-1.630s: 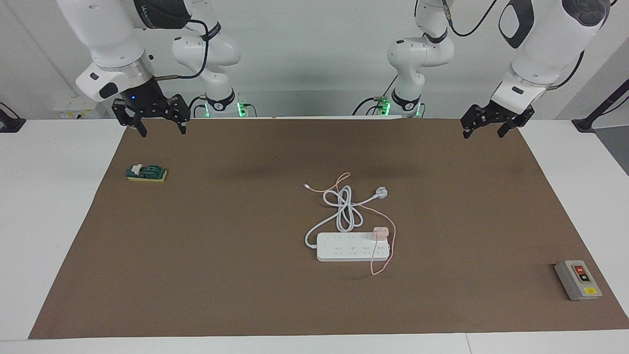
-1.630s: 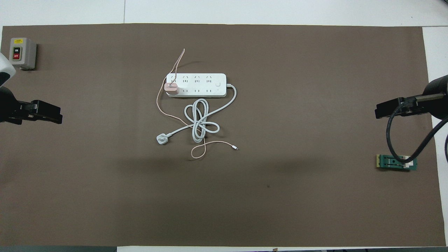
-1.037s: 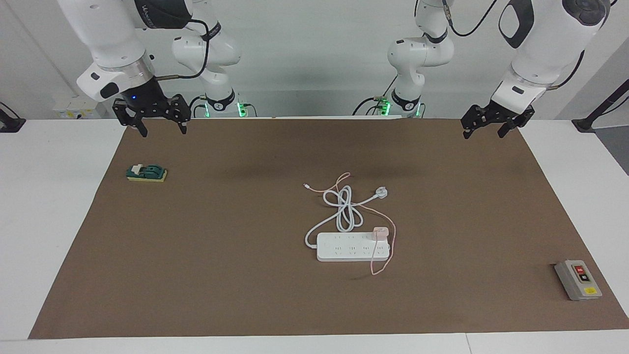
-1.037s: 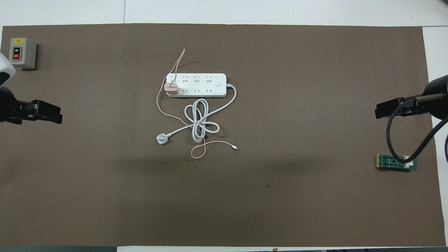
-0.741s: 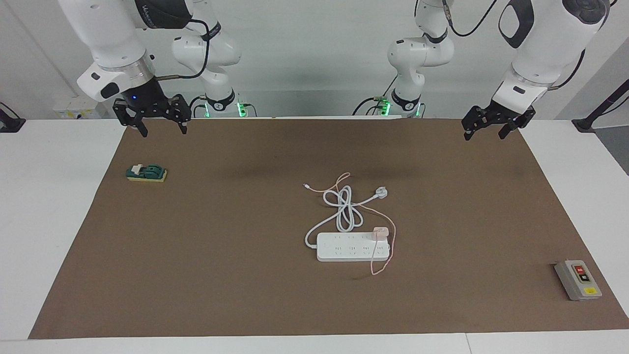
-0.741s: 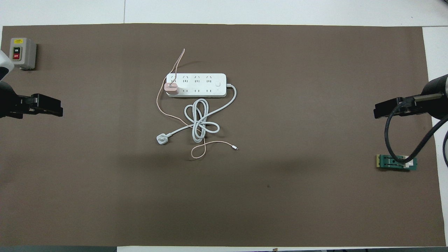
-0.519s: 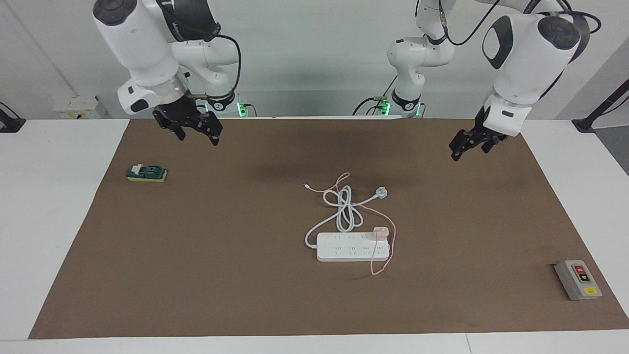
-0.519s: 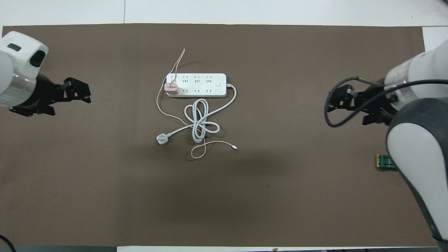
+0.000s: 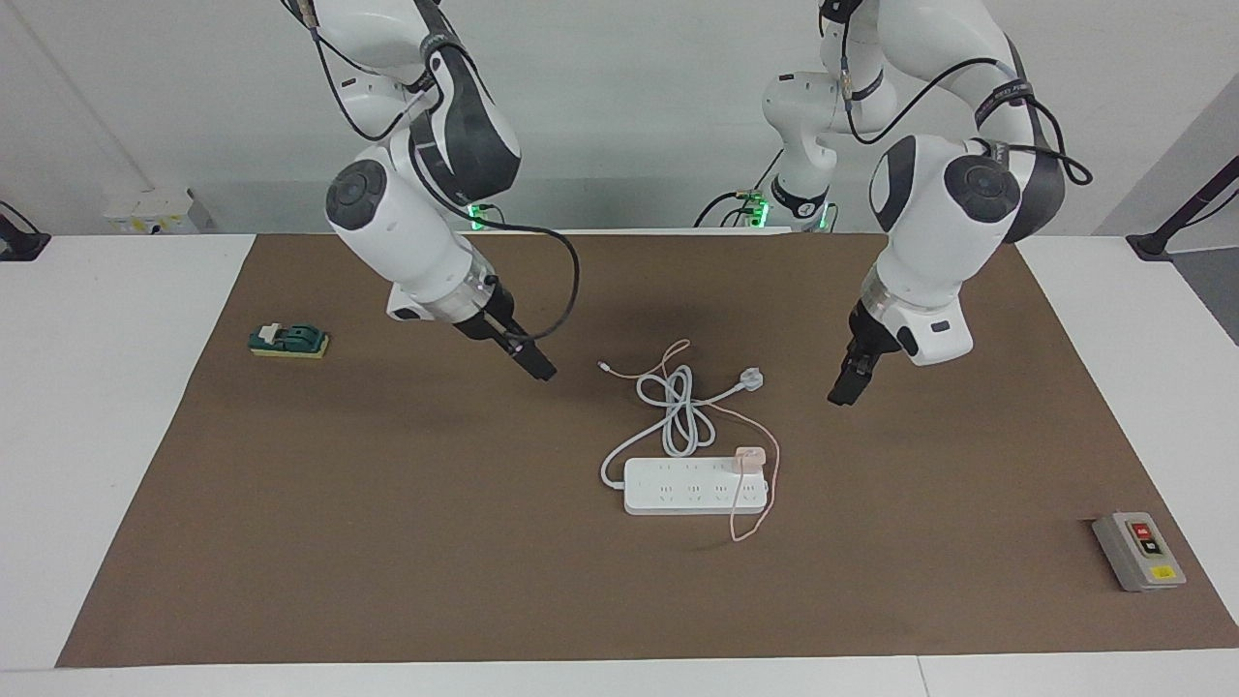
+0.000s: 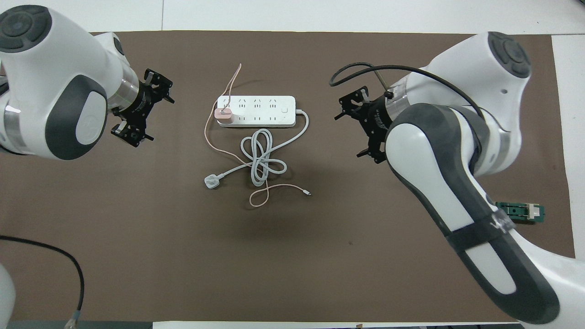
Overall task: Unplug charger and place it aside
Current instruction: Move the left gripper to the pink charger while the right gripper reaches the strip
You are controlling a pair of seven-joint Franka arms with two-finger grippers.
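Observation:
My gripper will carry the pale-pink charger (image 10: 223,115) aside, and the charger's thin cable should then unroll and leave the coiled white cord still, because a slack loop (image 10: 206,130) goes around the strip's end.
The pale-pink charger (image 9: 750,457) is plugged into the end socket of the white power strip (image 9: 678,496), at the strip's end toward the left arm. It also shows in the overhead view (image 10: 224,115), on the strip (image 10: 263,119). Its thin pink cable (image 10: 208,132) loops over the strip and the brown mat. My left gripper (image 9: 840,392) hangs open and empty over the mat beside the strip's charger end; its spread fingers show in the overhead view (image 10: 153,114). My right gripper (image 9: 538,368) hangs open and empty over the mat off the strip's other end, also in the overhead view (image 10: 351,132).
The strip's thick white cord (image 9: 678,411) lies coiled nearer to the robots, ending in a white round plug (image 9: 750,379). A grey switch box (image 9: 1140,552) sits at the left arm's end of the mat. A green and yellow part (image 9: 288,341) lies at the right arm's end.
Both arms have swung in from the table's ends toward the power strip and come lower. Their wrists have turned. The charger and cords have not moved.

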